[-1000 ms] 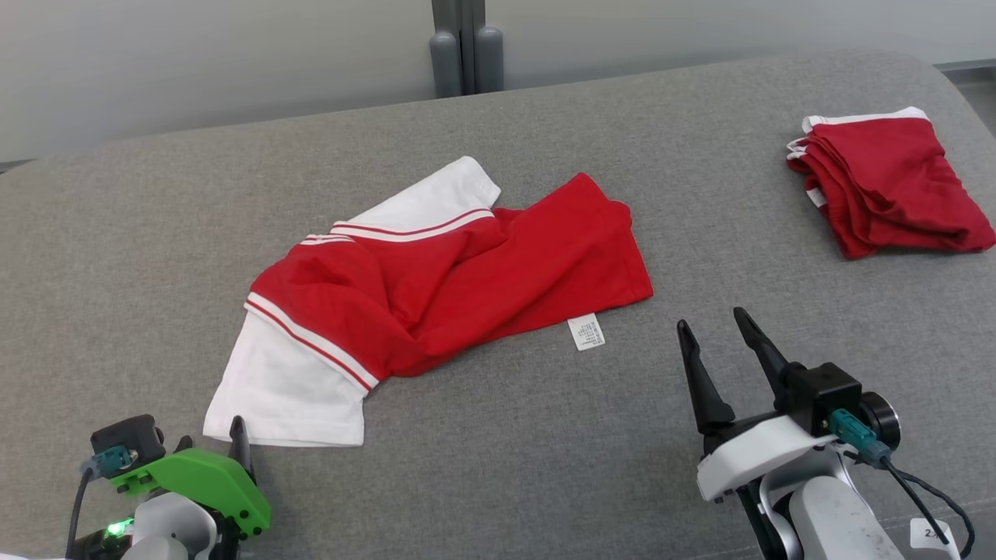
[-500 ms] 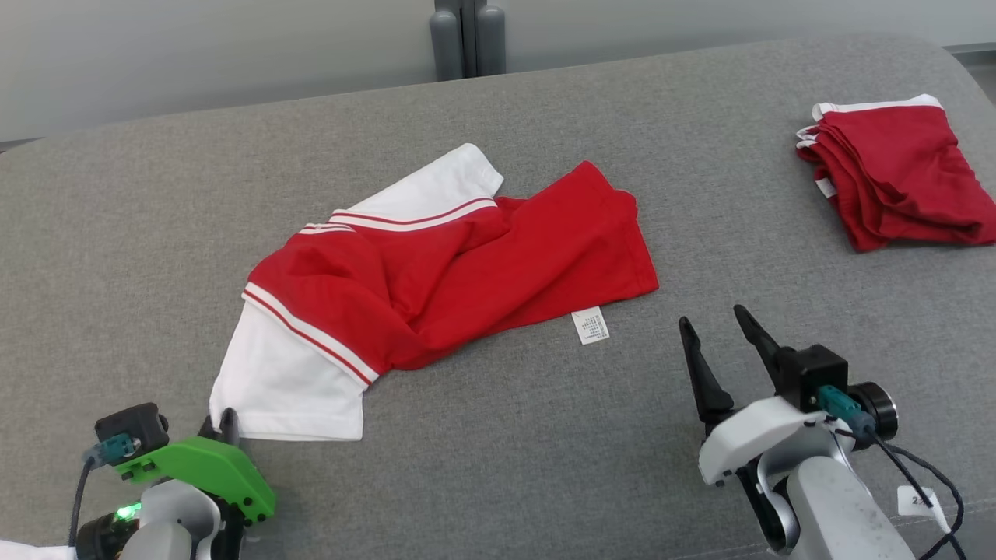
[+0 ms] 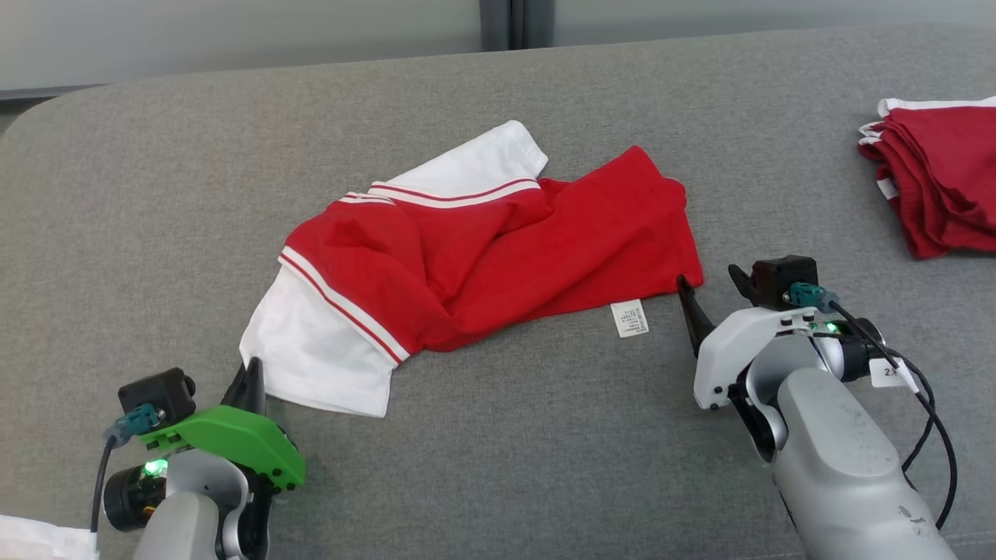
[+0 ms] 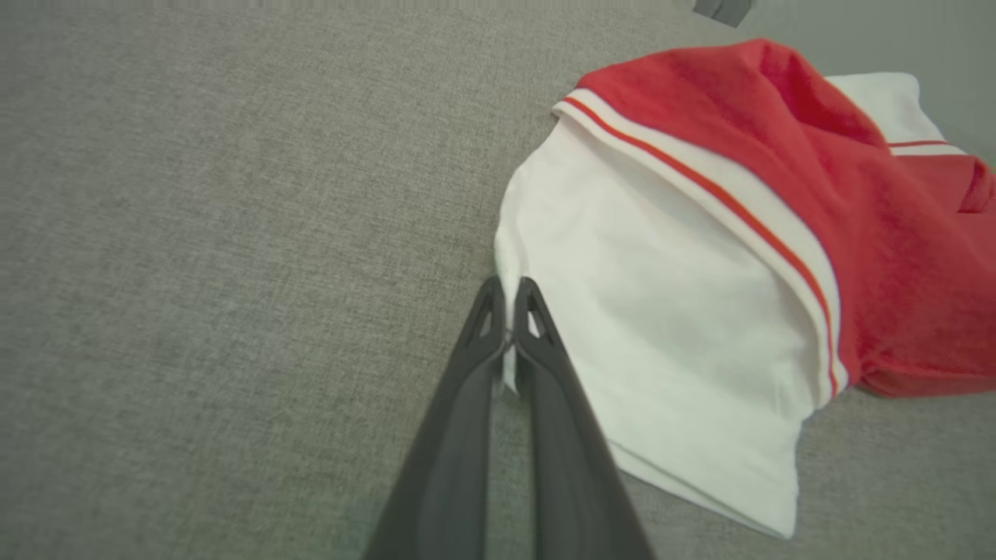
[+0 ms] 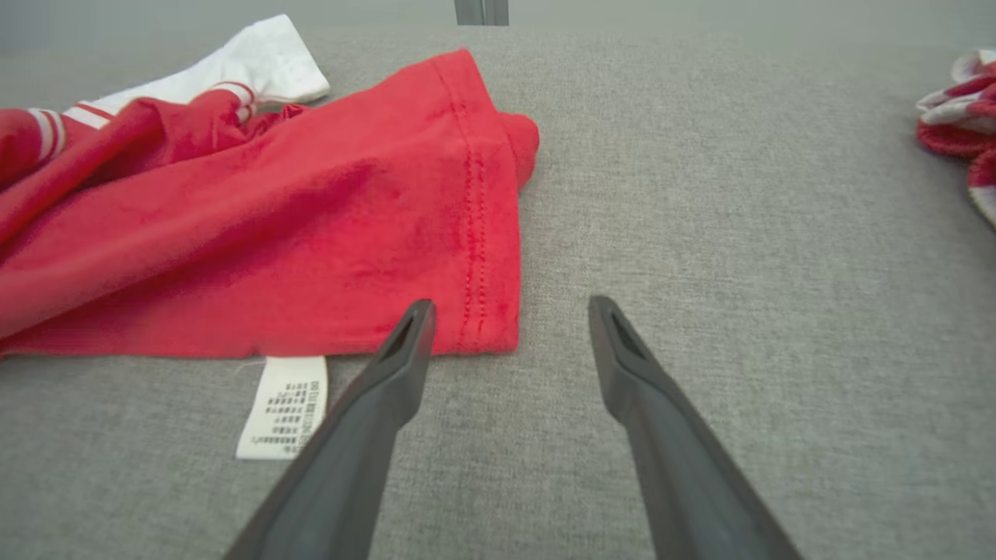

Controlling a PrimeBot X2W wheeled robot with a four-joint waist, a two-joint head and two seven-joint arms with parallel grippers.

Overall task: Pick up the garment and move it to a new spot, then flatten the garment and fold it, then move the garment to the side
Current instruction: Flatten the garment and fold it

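Observation:
Loose diagonal folds (image 3: 472, 257) gather up the garment's red body (image 3: 569, 247). I expect the garment to fall open into a wide sheet when I lift its sleeve and hem corner.
A crumpled red garment (image 3: 498, 249) with white sleeves lies in the middle of the grey padded surface (image 3: 156, 194). My left gripper (image 3: 250, 375) is at the near corner of its white sleeve. In the left wrist view the left gripper (image 4: 507, 294) is shut, with the sleeve's white edge (image 4: 661, 311) pinched between the tips. My right gripper (image 3: 710, 280) stands open by the garment's red hem corner. In the right wrist view the right gripper (image 5: 510, 307) straddles that corner of the garment (image 5: 311, 233), one finger over the cloth and the other over bare surface.
A white care label (image 3: 630, 319) sticks out from the hem beside the right gripper's left finger, and the label (image 5: 284, 404) lies flat. A folded pile of red clothes (image 3: 941, 179) sits at the far right. A grey post (image 3: 510, 23) stands behind the surface's back edge.
The left gripper went from open to shut on the white sleeve's corner. The right gripper moved forward to the red hem corner, still open. The head view has shifted.

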